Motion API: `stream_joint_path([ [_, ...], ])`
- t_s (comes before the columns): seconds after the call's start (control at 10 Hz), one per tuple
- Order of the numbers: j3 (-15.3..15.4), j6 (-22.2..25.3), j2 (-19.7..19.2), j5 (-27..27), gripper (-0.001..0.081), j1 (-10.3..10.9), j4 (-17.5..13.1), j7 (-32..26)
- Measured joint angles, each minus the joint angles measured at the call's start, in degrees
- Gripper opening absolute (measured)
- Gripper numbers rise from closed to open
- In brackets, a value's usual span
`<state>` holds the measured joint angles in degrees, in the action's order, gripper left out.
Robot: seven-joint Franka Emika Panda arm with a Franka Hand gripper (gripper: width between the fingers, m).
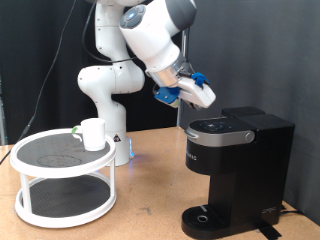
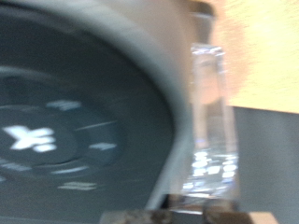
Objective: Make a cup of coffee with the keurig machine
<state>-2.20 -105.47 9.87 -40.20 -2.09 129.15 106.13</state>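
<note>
The keurig machine's drip base [image 1: 205, 219] is empty, so next I move my gripper away from the lid and over to the white mug's green handle [image 1: 76, 132] before brewing.
The keurig machine [image 1: 238, 168] is a boxy black coffee maker at the exterior view's right, with its lid down and a grey-rimmed top panel [image 1: 220, 129]. My gripper [image 1: 206, 97], with blue parts, hovers just above the lid's rear left part. The wrist view is blurred and close on the machine's dark round top panel [image 2: 65, 131] with white button marks. The machine's clear water tank [image 2: 207, 112] stands beside the panel's grey rim. Nothing shows between the fingers. The cup [image 1: 92, 133], a small white mug, stands on a round rack at the exterior view's left, far from the gripper.
The white two-tier round rack [image 1: 60, 185] stands on the wooden table [image 1: 150, 200] at the left. The arm's white base [image 1: 105, 100] rises behind it. A black curtain hangs at the back. The machine's round drip base [image 1: 205, 215] holds nothing.
</note>
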Motion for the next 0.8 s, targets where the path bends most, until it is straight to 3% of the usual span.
stream_joint_path([
  [0.4,-3.5,7.5,4.2,0.8,0.0000,-2.0,4.3,-3.6],
  [0.5,-3.3,7.1,4.1,0.8,0.0000,-1.9,4.3,-3.6],
  [0.6,-3.0,5.9,4.1,0.7,0.0000,-1.9,4.5,-1.6],
  [0.8,-2.2,-4.0,6.0,-4.0,0.0000,-1.9,8.4,1.0],
])
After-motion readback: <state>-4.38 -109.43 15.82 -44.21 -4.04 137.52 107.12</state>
